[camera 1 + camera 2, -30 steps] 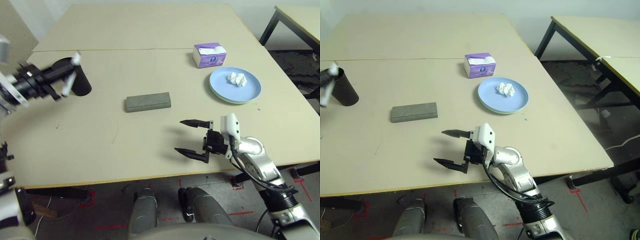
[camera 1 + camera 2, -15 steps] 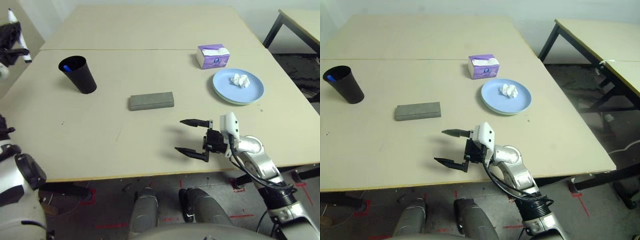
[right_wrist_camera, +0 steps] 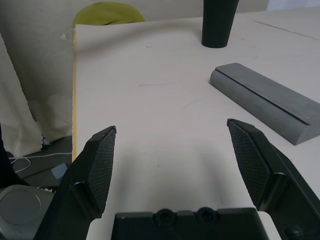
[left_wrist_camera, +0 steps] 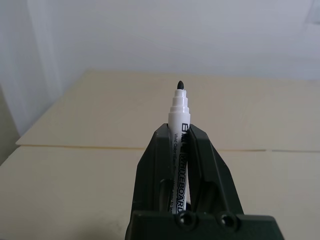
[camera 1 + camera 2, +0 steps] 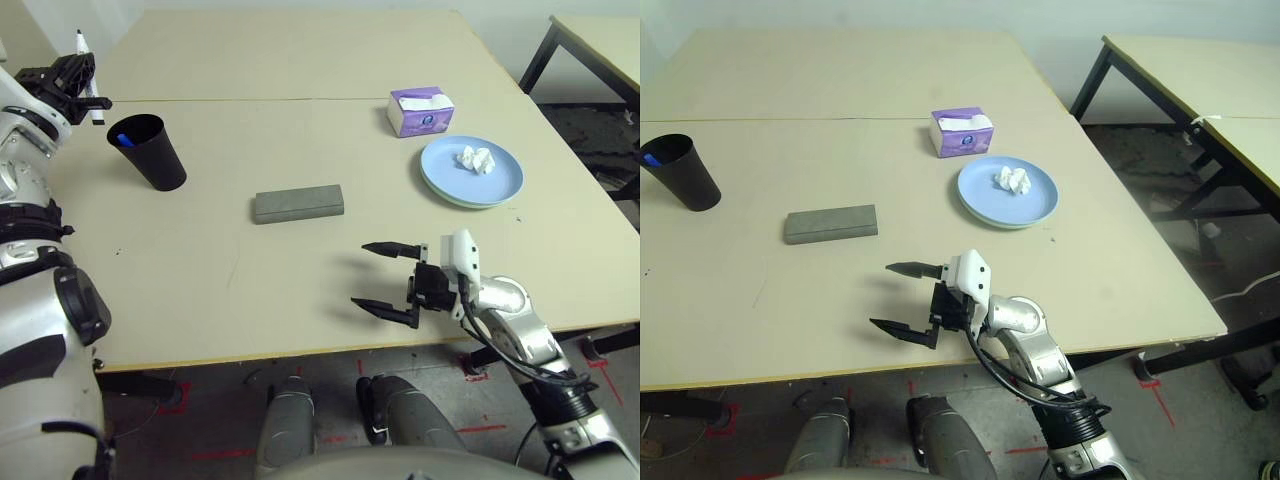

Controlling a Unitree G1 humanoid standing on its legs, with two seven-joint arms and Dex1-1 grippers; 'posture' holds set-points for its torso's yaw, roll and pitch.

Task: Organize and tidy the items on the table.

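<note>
The white pen (image 5: 82, 43) is upright beside the black cup's opening (image 5: 137, 130), so the robot's left gripper should go on moving over the cup's opening and let go of the pen there.
My left gripper (image 5: 80, 78) is at the far left, raised to the left of the black cup (image 5: 152, 152), and is shut on a white pen (image 4: 179, 131) with a black tip. The cup stands upright with a blue-capped pen (image 5: 121, 139) inside it. Mid-table lies the grey glasses case (image 5: 298, 205). A white tissue wad (image 5: 475, 158) rests on the blue plate (image 5: 490, 188), which shows a pale green rim beneath. My right gripper (image 5: 383, 279) hovers open near the front edge of the table (image 5: 200, 290), a short way in front of the case, holding nothing.
A purple-and-white tissue box (image 5: 420, 110) stands just behind the plate. A second table with black legs (image 5: 1200, 70) is off to the right. A seam line (image 5: 260, 99) crosses the tabletop behind the cup. Bare tabletop lies between cup, case and front edge.
The view has hardly moved. My left gripper, still shut on the pen, has lifted a little and now hangs just above and to the left of the cup's mouth. The right arm has stayed put.
</note>
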